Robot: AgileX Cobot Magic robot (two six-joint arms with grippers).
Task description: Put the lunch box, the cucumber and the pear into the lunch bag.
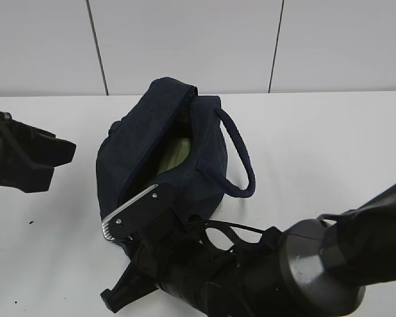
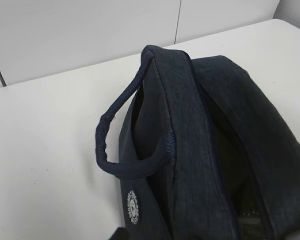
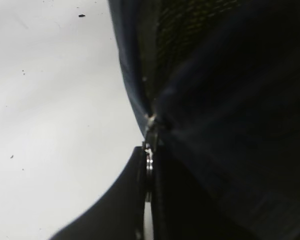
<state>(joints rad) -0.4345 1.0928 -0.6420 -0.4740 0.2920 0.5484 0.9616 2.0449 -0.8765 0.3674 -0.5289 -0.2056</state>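
Note:
I expect the zipper (image 1: pixel 154 146) to close to the bag's far end as I pull its ring, because the pale green lid (image 1: pixel 176 153) lies below the bag's open edges.
The dark navy lunch bag (image 1: pixel 185 158) lies in the middle of the white table with its top partly open. The pale green lid of the lunch box (image 1: pixel 175 155) shows inside the opening. The cucumber and the pear are hidden or out of view. My right gripper (image 1: pixel 135 210) is at the bag's near end. In the right wrist view it (image 3: pixel 149 170) is shut on the metal ring pull (image 3: pixel 149 162) of the zipper. My left gripper (image 1: pixel 56 162) hangs left of the bag, apart from it, jaws spread and empty. The left wrist view shows the bag (image 2: pixel 200 150) and one handle (image 2: pixel 110 150).
The bag's other loop handle (image 1: pixel 241 155) lies out to the right on the table (image 1: pixel 317 145). My right arm (image 1: pixel 303 271) crosses the front of the table. A white panelled wall (image 1: pixel 185 39) stands behind.

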